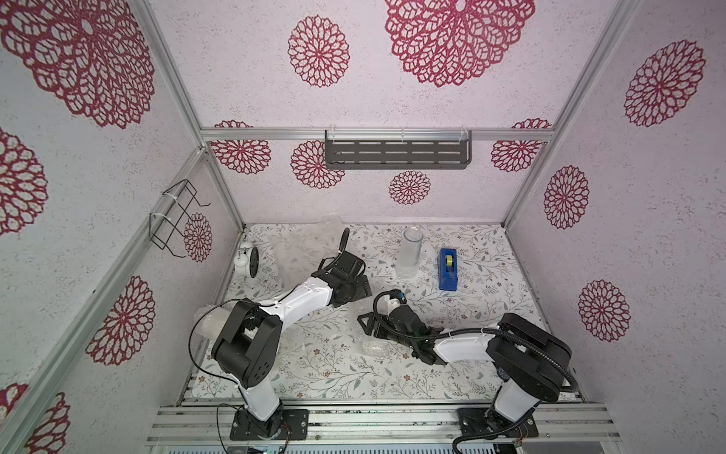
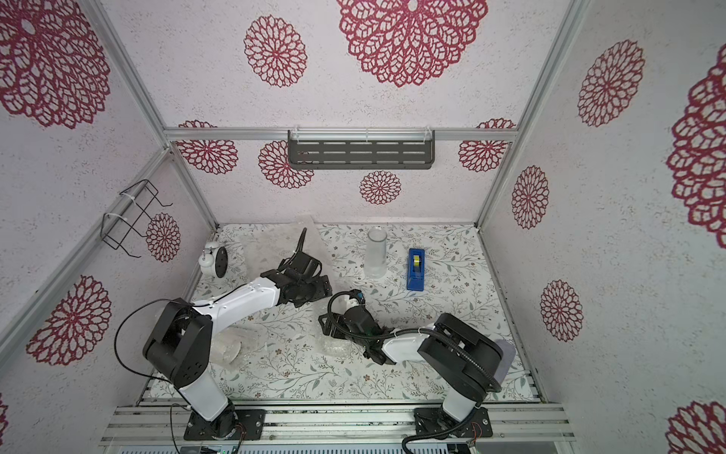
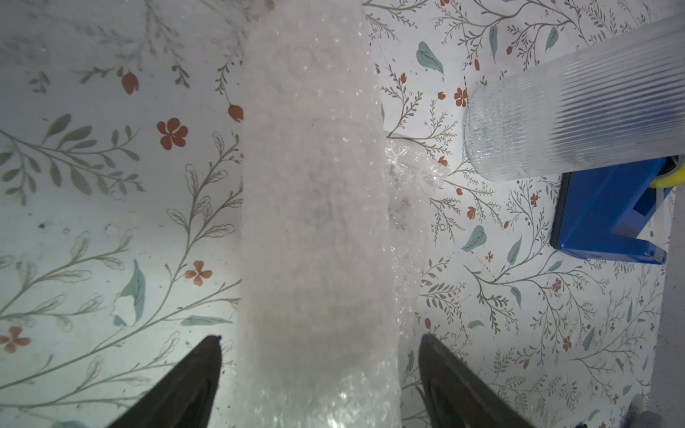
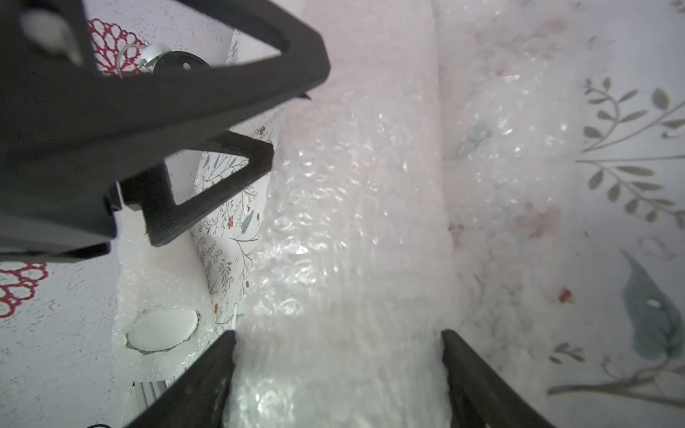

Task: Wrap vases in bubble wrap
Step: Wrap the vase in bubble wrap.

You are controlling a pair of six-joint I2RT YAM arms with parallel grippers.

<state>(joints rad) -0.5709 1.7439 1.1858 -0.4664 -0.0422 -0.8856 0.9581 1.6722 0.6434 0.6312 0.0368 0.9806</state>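
Note:
A loose bubble wrap flap (image 4: pixel 510 192) spreads beside the rolled-up part of the sheet, so my right gripper should leave the rolled-up part and work the flap's edge (image 3: pixel 428 178) while my left gripper steadies the sheet.
A vase rolled in bubble wrap (image 3: pixel 315 203) lies on the floral table between my two grippers. My left gripper (image 3: pixel 319 336) straddles one end of it, open, with a gap on each side. My right gripper (image 4: pixel 339 331) is shut on the other end of the wrapped vase (image 4: pixel 352 222), both fingers pressing the wrap. In both top views the grippers (image 1: pixel 351 289) (image 1: pixel 371 324) meet mid-table. A frosted ribbed glass vase (image 1: pixel 410 253) (image 3: pixel 574 111) stands unwrapped at the back. A white vase inside bubble wrap (image 2: pixel 228 350) (image 4: pixel 163 329) lies beside the left arm's base.
A blue tape dispenser (image 1: pixel 449 269) (image 3: pixel 608 218) sits right of the glass vase. A loose bubble wrap sheet (image 1: pixel 306 247) lies at the back left, next to a white alarm clock (image 1: pixel 247 259). More wrap (image 1: pixel 369 348) spreads below the right gripper. Walls enclose three sides.

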